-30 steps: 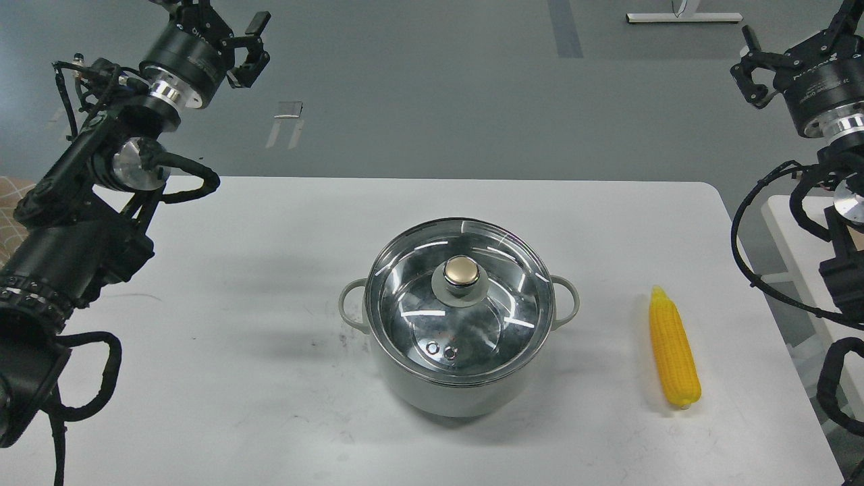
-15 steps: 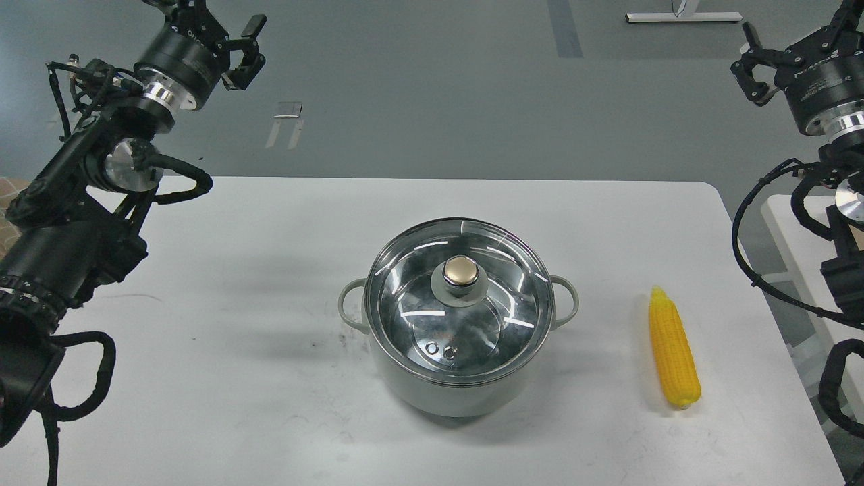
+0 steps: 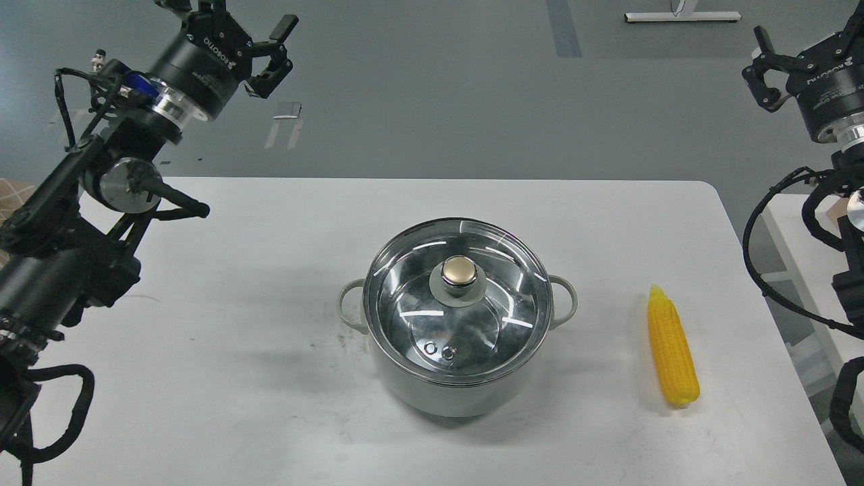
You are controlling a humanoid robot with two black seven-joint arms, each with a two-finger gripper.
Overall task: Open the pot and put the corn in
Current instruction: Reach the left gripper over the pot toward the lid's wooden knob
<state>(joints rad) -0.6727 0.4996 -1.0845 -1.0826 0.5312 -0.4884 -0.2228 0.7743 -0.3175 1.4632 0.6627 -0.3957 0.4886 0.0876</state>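
Observation:
I see only shiny metal (image 3: 425, 328) through the glass lid, so I should expect the pot (image 3: 455, 397) to be empty inside when I take the lid off.
The pale grey-green pot (image 3: 453, 388) stands in the middle of the white table (image 3: 236, 405). Its glass lid (image 3: 405, 300) with a gold knob (image 3: 460, 271) sits on it, and two loop handles stick out at the sides. The yellow corn (image 3: 671, 351) lies on the table to the right of the pot, tapered end away from me. My left gripper (image 3: 246, 23) is raised high at the far left, open and empty, well away from the pot. My right gripper (image 3: 810, 27) is raised at the far right, open and empty, above and beyond the corn.
The table's right edge (image 3: 756, 283) runs close to the corn. A second white surface (image 3: 803, 223) stands beyond it on the right, under my right arm. Grey floor lies behind the table.
My left gripper has swung to the right and turned a little. My right gripper has shifted slightly right. The pot, lid and corn have not moved.

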